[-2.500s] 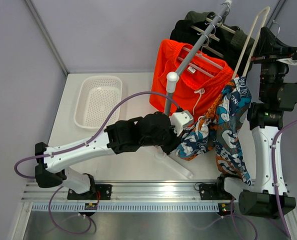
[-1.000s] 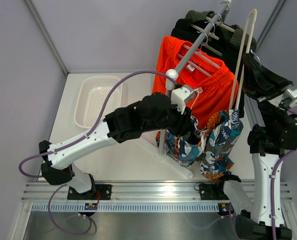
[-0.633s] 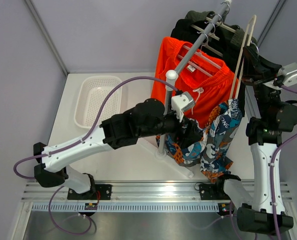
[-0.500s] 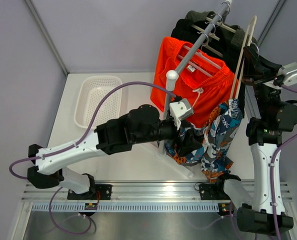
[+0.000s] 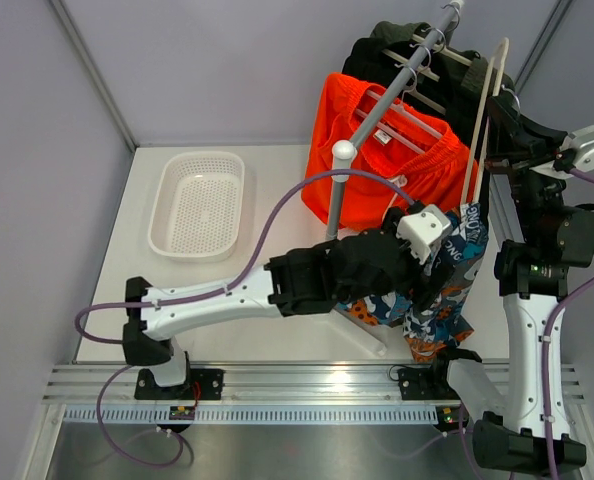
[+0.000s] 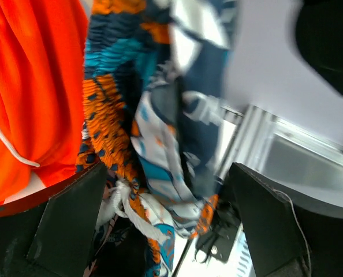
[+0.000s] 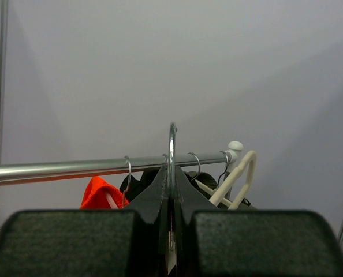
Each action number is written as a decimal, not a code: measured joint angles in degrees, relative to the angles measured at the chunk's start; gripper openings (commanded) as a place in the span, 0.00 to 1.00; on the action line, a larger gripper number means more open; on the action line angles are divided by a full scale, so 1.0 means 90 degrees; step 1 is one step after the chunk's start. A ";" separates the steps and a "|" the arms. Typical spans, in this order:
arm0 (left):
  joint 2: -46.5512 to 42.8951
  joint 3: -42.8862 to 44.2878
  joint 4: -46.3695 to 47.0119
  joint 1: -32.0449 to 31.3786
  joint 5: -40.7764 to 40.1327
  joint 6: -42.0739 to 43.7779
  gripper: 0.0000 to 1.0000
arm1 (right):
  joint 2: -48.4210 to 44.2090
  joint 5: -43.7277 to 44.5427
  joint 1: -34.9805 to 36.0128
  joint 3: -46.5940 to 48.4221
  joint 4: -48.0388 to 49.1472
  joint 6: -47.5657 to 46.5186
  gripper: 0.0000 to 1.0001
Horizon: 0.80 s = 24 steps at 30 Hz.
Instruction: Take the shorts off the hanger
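The patterned shorts (image 5: 460,264) hang only from the cream hanger's lower end (image 5: 470,203), so the shorts will slip free when I pull with my left gripper.
The patterned shorts (image 5: 447,295), blue, orange and white, hang from the lower end of a cream hanger (image 5: 485,110). My right gripper (image 7: 171,180) is shut on that hanger's metal hook (image 7: 172,144) and holds it up at the right, beside the rack. My left gripper (image 6: 167,173) is open wide, and the patterned shorts (image 6: 154,167) with their white drawstring lie between its fingers (image 6: 73,225). From above, the left gripper (image 5: 432,268) is pressed into the patterned fabric. The plain orange shorts (image 5: 377,170) hang on the rack behind.
A metal rack bar (image 5: 397,85) runs to the back right and carries dark garments (image 5: 397,50) on cream hangers with metal hooks. Its white-knobbed post (image 5: 345,152) stands mid-table. A white basket (image 5: 197,200) sits at the left. The arms' rail (image 5: 307,385) runs along the near edge.
My left gripper has opened and slid right, into the patterned shorts near the hanger. The right arm has straightened a little and still holds the hanger up.
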 measured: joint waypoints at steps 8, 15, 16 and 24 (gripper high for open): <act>0.0950 0.0748 -0.0362 -0.0090 -0.0964 -0.0425 0.27 | -0.0083 0.0100 0.0005 0.0085 -0.0172 0.0185 0.00; 0.0379 -0.0007 -0.0238 -0.0158 -0.0889 -0.0500 0.27 | -0.0075 0.0209 0.0005 0.0087 -0.0316 0.0097 0.00; 0.0240 -0.0175 -0.0211 -0.0172 -0.0826 -0.0503 0.27 | -0.0066 0.0236 0.0005 0.0102 -0.0345 0.0080 0.00; -0.0816 -0.1564 -0.0362 -0.0284 -0.0262 -0.0522 0.18 | 0.0221 0.0661 0.0005 0.0449 -0.0423 0.0075 0.00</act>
